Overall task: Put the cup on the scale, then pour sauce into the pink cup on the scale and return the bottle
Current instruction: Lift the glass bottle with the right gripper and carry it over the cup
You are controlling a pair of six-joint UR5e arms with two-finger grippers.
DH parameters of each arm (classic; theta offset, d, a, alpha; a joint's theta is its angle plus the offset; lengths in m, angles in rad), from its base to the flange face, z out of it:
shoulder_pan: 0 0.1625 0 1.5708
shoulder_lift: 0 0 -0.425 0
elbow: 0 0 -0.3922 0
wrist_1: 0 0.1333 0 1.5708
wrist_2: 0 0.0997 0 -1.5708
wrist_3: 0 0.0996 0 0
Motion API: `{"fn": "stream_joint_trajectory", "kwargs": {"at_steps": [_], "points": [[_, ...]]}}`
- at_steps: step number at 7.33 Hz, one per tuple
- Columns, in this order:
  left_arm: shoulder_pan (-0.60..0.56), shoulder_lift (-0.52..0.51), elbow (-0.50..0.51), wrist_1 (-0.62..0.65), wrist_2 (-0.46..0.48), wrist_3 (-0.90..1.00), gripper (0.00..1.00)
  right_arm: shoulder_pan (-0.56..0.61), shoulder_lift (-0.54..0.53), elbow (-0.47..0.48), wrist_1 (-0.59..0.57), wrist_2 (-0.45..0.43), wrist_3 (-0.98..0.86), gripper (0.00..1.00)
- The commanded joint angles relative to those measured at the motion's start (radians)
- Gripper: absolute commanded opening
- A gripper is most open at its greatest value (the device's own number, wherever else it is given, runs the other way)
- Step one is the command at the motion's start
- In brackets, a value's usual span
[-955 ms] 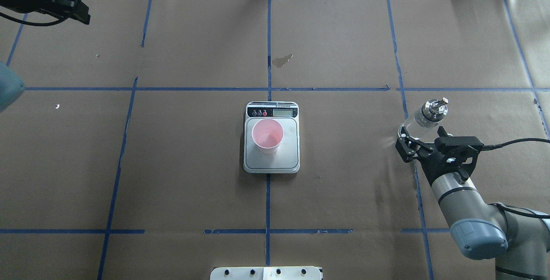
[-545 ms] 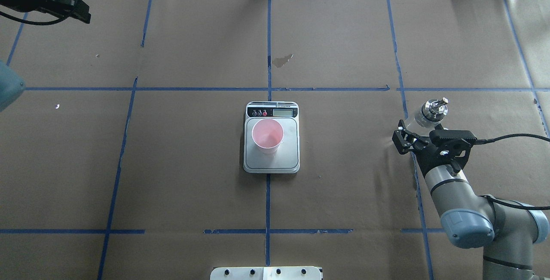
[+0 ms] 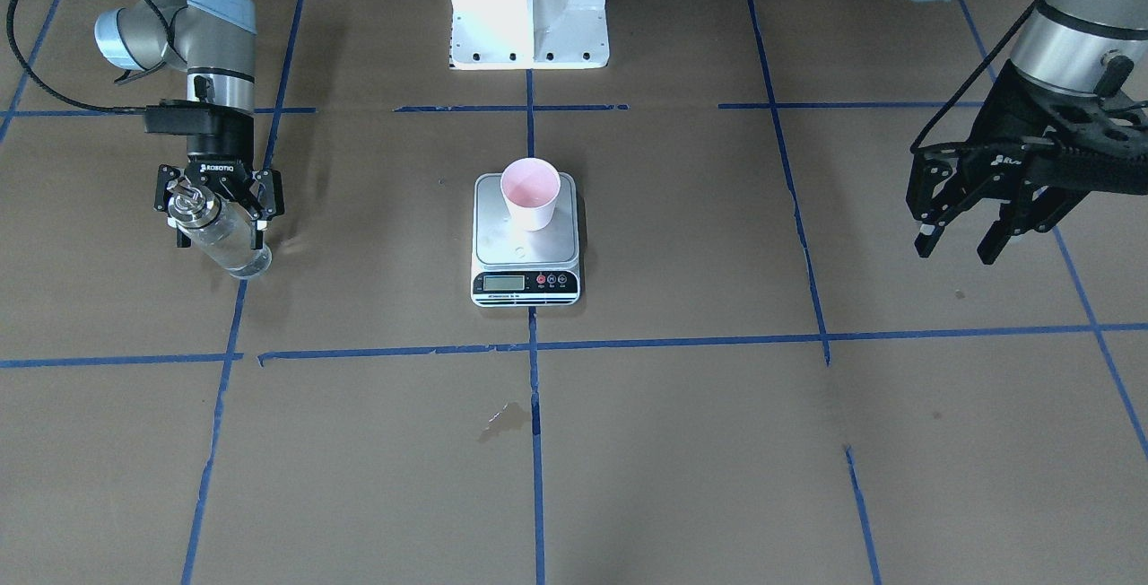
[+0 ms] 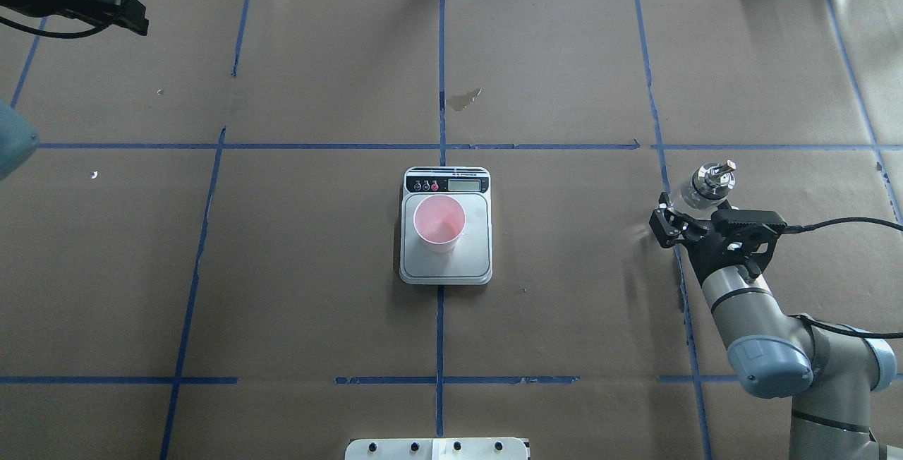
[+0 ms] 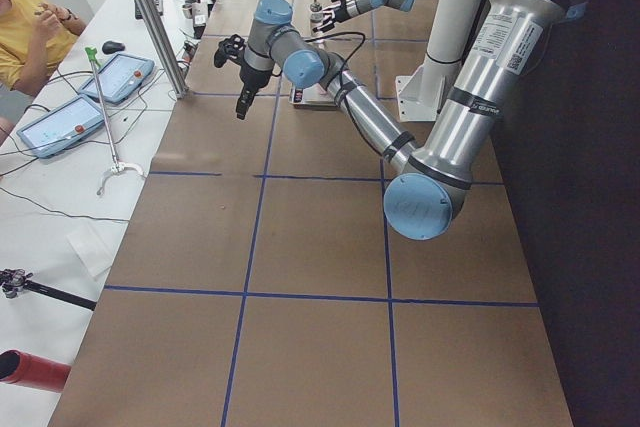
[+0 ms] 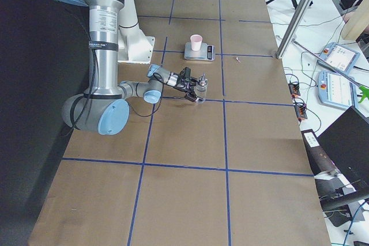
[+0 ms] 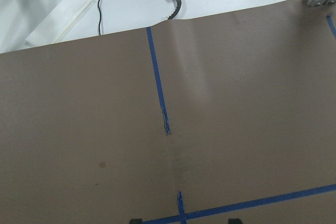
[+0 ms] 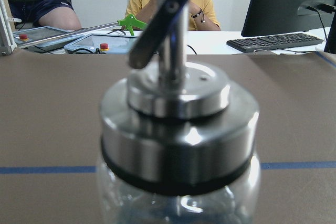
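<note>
The dark lever [image 8: 157, 27] should swing open by itself when I tip the bottle to pour, because a pivot pin [image 8: 172, 7] holds it to the silver spout.
The pink cup [image 4: 439, 224] stands upright on the scale [image 4: 480, 262] at the table's middle, and also shows in the front view [image 3: 530, 193]. The clear glass bottle [image 4: 707, 182] with its silver spout top stands on the table at the right, and clear liquid shows through its wall [image 3: 224, 248]. My right gripper [image 3: 220, 219] is open, with a finger on each side of the bottle's upper body. The bottle's collar fills the right wrist view [image 8: 178, 129]. My left gripper [image 3: 960, 240] is open and empty, held high over the far left of the table.
The brown paper table cover is marked off by blue tape lines [image 4: 441, 93]. A small stain [image 4: 463, 99] lies beyond the scale. The robot's white base [image 3: 529, 6] stands behind the scale. Operators sit with tablets past the table's far edge [image 6: 340, 59].
My right gripper has moved forward to the bottle and now straddles it. The bottle, cup and scale stay in place, and the left arm has barely shifted.
</note>
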Motion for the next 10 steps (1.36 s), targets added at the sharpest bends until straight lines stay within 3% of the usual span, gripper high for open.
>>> {"fn": "stream_joint_trajectory", "kwargs": {"at_steps": [1,2,3,4,7,10], "points": [[-0.004,0.000,-0.004,0.001,0.000,0.000,0.63,0.000,0.013,-0.006,0.013,0.001,-0.016,0.43],[-0.004,0.002,-0.007,0.003,0.000,0.000,0.63,0.002,0.022,-0.005,0.015,-0.002,-0.054,0.09],[-0.004,0.002,-0.006,0.003,0.000,0.000,0.63,0.005,0.025,0.004,0.042,-0.002,-0.147,0.00],[-0.002,0.000,0.001,0.003,0.000,0.000,0.63,0.026,0.046,0.014,0.109,-0.002,-0.245,0.00],[0.001,0.000,0.007,0.013,-0.002,0.000,0.63,0.035,0.161,0.024,0.102,0.027,-0.402,0.00],[0.001,0.000,0.007,0.017,-0.003,0.000,0.63,0.037,0.246,0.050,-0.022,0.018,-0.407,0.00]]}}
